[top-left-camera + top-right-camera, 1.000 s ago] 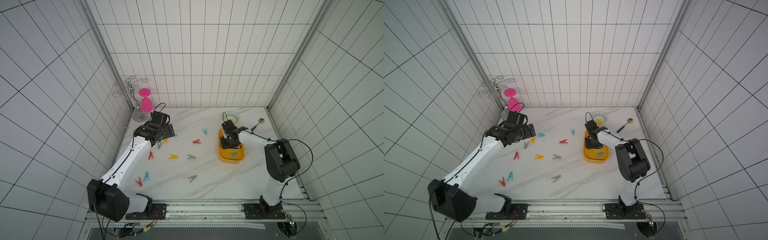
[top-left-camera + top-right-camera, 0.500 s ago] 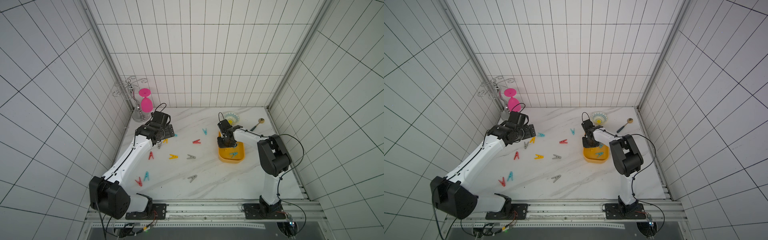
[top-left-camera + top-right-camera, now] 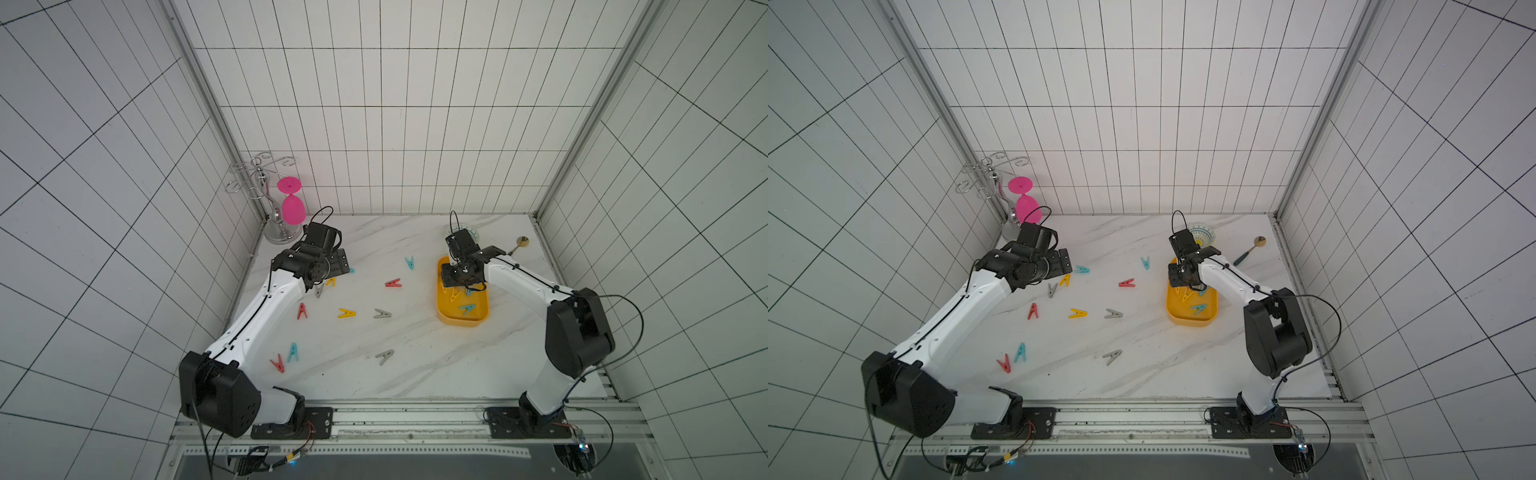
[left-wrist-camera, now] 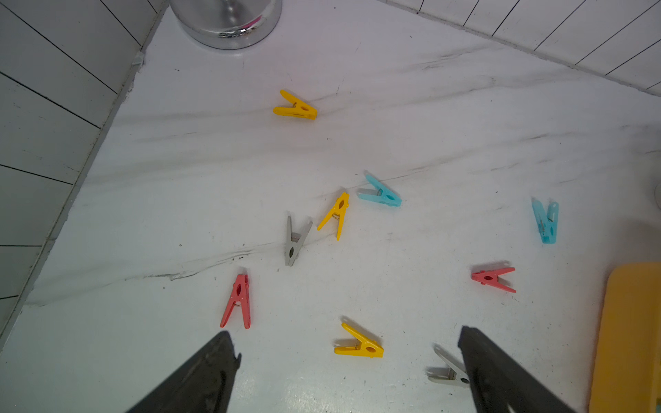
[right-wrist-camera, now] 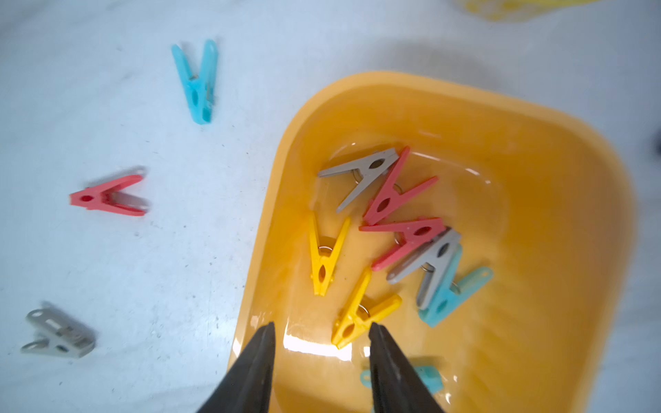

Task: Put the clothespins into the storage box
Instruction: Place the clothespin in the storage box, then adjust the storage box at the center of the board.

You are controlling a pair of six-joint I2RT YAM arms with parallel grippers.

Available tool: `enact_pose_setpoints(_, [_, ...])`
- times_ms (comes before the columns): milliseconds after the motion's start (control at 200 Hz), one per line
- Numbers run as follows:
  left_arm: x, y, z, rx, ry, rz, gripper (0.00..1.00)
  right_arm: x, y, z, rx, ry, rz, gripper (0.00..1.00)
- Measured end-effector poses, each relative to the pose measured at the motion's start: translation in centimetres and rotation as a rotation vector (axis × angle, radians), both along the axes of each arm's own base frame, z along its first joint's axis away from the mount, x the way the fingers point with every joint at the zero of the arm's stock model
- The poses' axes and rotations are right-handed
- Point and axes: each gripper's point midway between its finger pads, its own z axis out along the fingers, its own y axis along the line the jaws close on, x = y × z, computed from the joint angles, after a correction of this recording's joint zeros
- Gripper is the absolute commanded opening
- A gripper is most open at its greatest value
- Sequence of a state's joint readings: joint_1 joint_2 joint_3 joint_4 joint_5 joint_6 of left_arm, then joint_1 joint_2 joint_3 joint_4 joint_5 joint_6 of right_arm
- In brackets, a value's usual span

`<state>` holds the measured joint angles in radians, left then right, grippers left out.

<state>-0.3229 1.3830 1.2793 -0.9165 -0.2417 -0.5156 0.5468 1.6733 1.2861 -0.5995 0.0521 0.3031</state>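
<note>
My right gripper should first move the storage box (image 3: pixel 462 313) closer to the loose clothespins (image 3: pixel 346 313) around my left gripper, because the box sits far away from them.
The yellow-orange storage box (image 3: pixel 454 319) (image 3: pixel 1187 319) sits right of centre and holds several clothespins (image 5: pixel 400 200) in grey, red, yellow and teal. My right gripper (image 5: pixel 322 325) (image 3: pixel 459 277) hovers open over the box's far end with nothing between its fingers. A yellow clothespin (image 5: pixel 361 314) lies in the box just beyond the fingertips. Several clothespins lie loose on the marble, among them red (image 3: pixel 393 284), teal (image 3: pixel 409 262), yellow (image 3: pixel 346 313) and grey (image 3: pixel 382 313). My left gripper (image 4: pixel 347 334) (image 3: pixel 338 265) hangs wide open above the far-left cluster, over a yellow clothespin (image 4: pixel 359 346).
A silver rack with a pink glass (image 3: pixel 291 208) stands in the far-left corner. A small patterned bowl (image 3: pixel 1202 235) and a spoon (image 3: pixel 517 245) lie behind the box. More clothespins, red (image 3: pixel 277 363), teal (image 3: pixel 293 352) and grey (image 3: pixel 385 356), lie nearer the front.
My right gripper's jaws have parted over the box while the right elbow shifted sideways and toward the front. The left arm has hardly moved.
</note>
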Motion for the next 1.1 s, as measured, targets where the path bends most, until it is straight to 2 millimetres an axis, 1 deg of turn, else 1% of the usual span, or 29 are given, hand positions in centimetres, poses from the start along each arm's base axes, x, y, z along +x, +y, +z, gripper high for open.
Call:
enact_pose_setpoints(50, [0.1,-0.7,-0.2,0.0,0.006,-0.018,0.98,-0.2,-0.8,1.6,0.013,-0.037,-0.015,0.54])
enact_pose_setpoints(85, [0.2,-1.3,-0.4,0.0,0.013,-0.033,0.98,-0.4,-1.7,2.5,0.02,-0.061,-0.035,0.55])
enact_pose_setpoints(120, [0.2,-1.9,-0.5,-0.001,0.019,-0.045,0.98,-0.5,-2.8,3.0,0.024,-0.072,-0.06,0.56])
enact_pose_setpoints(160, [0.4,-2.5,-0.7,-0.003,0.024,-0.056,0.98,-0.7,-4.6,3.2,0.022,-0.078,-0.102,0.57])
enact_pose_setpoints(205, [0.6,-3.0,-0.7,-0.006,0.028,-0.067,0.97,-0.7,-6.5,2.9,0.016,-0.074,-0.148,0.57])
enact_pose_setpoints(280, [0.8,-3.7,-0.8,-0.011,0.031,-0.079,0.97,-1.1,-9.4,1.5,-0.002,-0.04,-0.221,0.57])
enact_pose_setpoints(310, [0.8,-3.9,-0.8,-0.013,0.033,-0.08,0.98,-1.3,-10.3,0.8,-0.011,-0.024,-0.242,0.57])
enact_pose_setpoints(360, [0.8,-3.9,-0.8,-0.016,0.033,-0.08,0.97,-1.7,-11.2,-0.2,-0.023,0.002,-0.261,0.57])
enact_pose_setpoints(450, [0.8,-4.0,-0.8,-0.02,0.033,-0.079,0.97,-2.3,-11.2,-1.7,-0.027,0.049,-0.257,0.54])
enact_pose_setpoints(670, [0.7,-3.9,-0.7,-0.02,0.032,-0.076,0.98,-2.9,-10.6,-5.3,-0.031,0.149,-0.238,0.32])
enact_pose_setpoints(740, [0.7,-3.9,-0.6,-0.02,0.03,-0.076,0.98,-3.1,-10.6,-5.9,-0.03,0.164,-0.234,0.23])
enact_pose_setpoints(835, [0.7,-3.8,-0.4,-0.019,0.025,-0.074,0.98,-3.3,-10.5,-6.1,-0.029,0.17,-0.223,0.16])
enact_pose_setpoints(974, [0.6,-3.7,-0.3,-0.017,0.019,-0.072,0.98,-3.8,-9.9,-6.5,-0.035,0.174,-0.194,0.14])
enact_pose_setpoints(1099, [0.7,-3.6,-0.2,-0.014,0.017,-0.069,0.98,-4.9,-8.4,-6.5,-0.037,0.171,-0.142,0.14])
